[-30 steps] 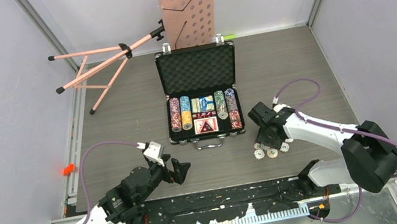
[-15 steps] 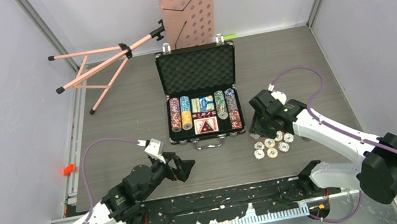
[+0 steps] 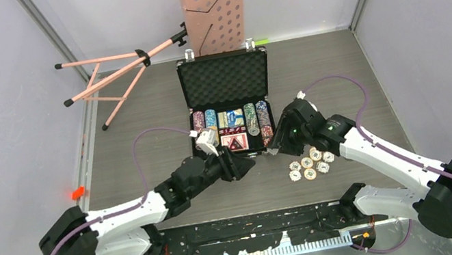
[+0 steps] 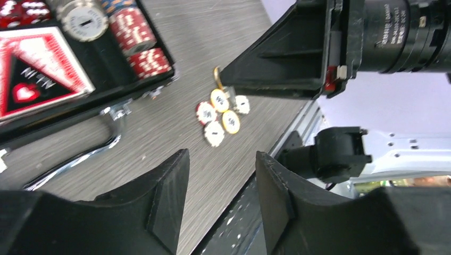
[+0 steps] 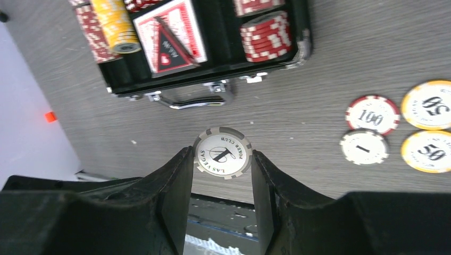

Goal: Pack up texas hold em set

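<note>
The robot's right gripper is pinching the white and grey chip [image 5: 222, 153] across its rim, so the left gripper should take over the chip before placing it in the tray [image 3: 255, 140].
The black briefcase [image 3: 224, 80] lies open mid-table with its foam lid up; its tray holds rows of chips, a red card deck [image 3: 234, 143] and dice. Several loose chips [image 3: 309, 163] lie on the table right of the case's handle [image 3: 237, 162]. My right gripper [image 3: 273, 149] is shut on a white and grey chip [image 5: 222, 152], held on edge above the table by the case's front right corner [image 5: 300, 50]. My left gripper [image 3: 233, 166] is open and empty, just in front of the handle; its wrist view shows the loose chips [image 4: 220, 114] ahead.
A pink music stand [image 3: 215, 4] leans behind the case, its tripod legs [image 3: 107, 78] spread at the back left. A small orange object [image 3: 77, 192] sits at the table's left edge. Grey walls close in both sides.
My left arm has swung forward and right to the case's front. My right gripper has risen from the loose chips with one chip and moved left toward the case.
</note>
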